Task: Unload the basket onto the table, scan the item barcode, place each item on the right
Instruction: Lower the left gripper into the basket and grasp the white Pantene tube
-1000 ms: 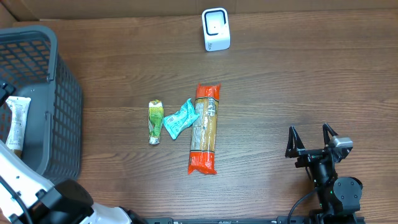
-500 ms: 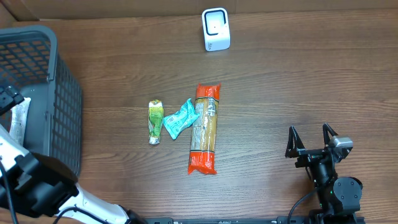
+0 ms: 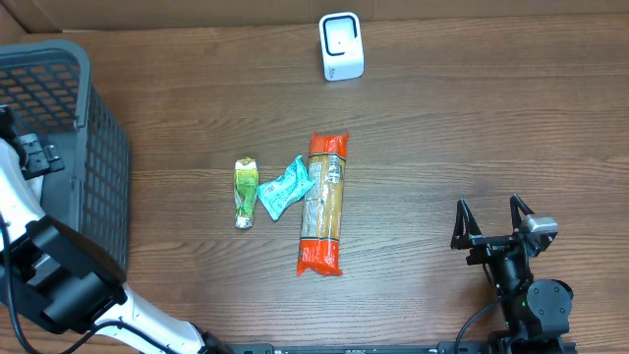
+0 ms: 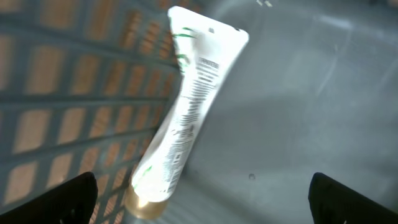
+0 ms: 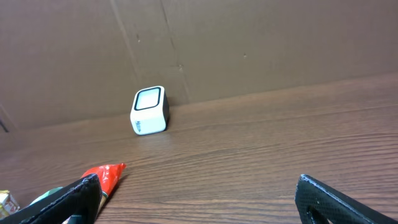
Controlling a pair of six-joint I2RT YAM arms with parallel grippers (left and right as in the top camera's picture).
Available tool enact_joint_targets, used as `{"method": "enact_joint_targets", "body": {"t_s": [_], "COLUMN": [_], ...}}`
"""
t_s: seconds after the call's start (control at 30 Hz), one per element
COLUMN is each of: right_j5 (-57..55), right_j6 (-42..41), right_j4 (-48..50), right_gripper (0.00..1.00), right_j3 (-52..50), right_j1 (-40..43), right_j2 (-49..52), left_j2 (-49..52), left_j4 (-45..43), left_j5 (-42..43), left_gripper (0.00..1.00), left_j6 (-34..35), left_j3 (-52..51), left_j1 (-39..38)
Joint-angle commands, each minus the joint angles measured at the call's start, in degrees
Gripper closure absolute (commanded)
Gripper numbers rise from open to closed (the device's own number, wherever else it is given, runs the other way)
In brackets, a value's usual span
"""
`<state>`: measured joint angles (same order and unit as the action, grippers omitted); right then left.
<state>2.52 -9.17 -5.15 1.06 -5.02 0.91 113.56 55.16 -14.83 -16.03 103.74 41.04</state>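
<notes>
I should continue to go down, because my left gripper's open fingers are lined up across the white tube's narrow width (image 4: 194, 99). Once the fingers are on both sides of the tube at its printed body (image 4: 179, 137), I should close them.
A white tube (image 4: 193, 106) with a gold cap lies on the grey floor of the basket (image 4: 311, 93), against its mesh wall. My left gripper (image 4: 208, 200) hangs open above it, with the cap end between the fingertips and nothing held. In the overhead view the left arm (image 3: 22, 187) reaches into the basket (image 3: 69, 61) and hides the tube. The white barcode scanner (image 3: 341, 46) stands at the back of the table and also shows in the right wrist view (image 5: 149, 110). My right gripper (image 3: 490, 221) rests open and empty at the front right.
Mid-table lie a green packet (image 3: 245, 193), a teal packet (image 3: 283, 187) and a long orange pasta pack (image 3: 323, 203), whose red end (image 5: 107, 176) shows by the right gripper's left finger. A cardboard wall (image 5: 249, 43) backs the table.
The left gripper has opened a little wider. The left arm has swung further over the basket and now covers the tube in the overhead view. The right arm has not moved.
</notes>
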Motion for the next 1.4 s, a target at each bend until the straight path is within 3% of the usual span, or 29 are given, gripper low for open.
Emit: {"method": "enact_joint_targets", "body": {"t_s": [0.0,0.37,1.03,1.17,1.2,1.23,1.3,1.33,1.37], "right_j5": [-0.55,-0.55,-0.55,-0.55,-0.55,-0.55,-0.55,-0.55,-0.55], "right_j6": [0.07,0.07,0.07,0.07,0.04,0.04,0.07,0.07,0.07], "right_j4": [0.39,0.39,0.37,0.37,0.37,0.37,0.37,0.37,0.37], "right_gripper": [0.00,0.00,0.00,0.00,0.00,0.00,0.00,0.00,0.00], "right_j3": [-0.52,-0.52,-0.52,-0.52,-0.52,-0.52,-0.52,-0.52,-0.52], "right_j1": [-0.35,-0.35,-0.35,-0.35,-0.35,-0.35,-0.35,-0.35,-0.35], "right_j2": [-0.39,-0.39,-0.39,-0.39,-0.39,-0.39,-0.39,-0.39,-0.39], "left_j2": [0.44,0.76,9.16,12.57,13.05,13.57,13.94,13.94,13.92], "left_j4": [-5.09,-16.46,-22.43,-21.70,-21.33,-21.05,-20.61,-20.35,-20.20], "left_j5": [-1.95,-1.88,-1.57,-0.57,-0.55,-0.57,-0.59,-0.59,-0.63], "left_gripper": [0.00,0.01,0.12,0.28,0.39,0.62,0.90,0.96,0.96], "left_j6": [-7.21,-15.96,-12.11,-12.00,-12.00,-12.00,-12.00,-11.85,-10.97], "left_j3": [-4.20,-11.15,-16.92,-16.92,-16.92,-16.92,-16.92,-16.92,-16.92], "left_j1": [0.09,1.60,4.31,4.24,4.13,3.96,3.80,3.76,3.72]}}
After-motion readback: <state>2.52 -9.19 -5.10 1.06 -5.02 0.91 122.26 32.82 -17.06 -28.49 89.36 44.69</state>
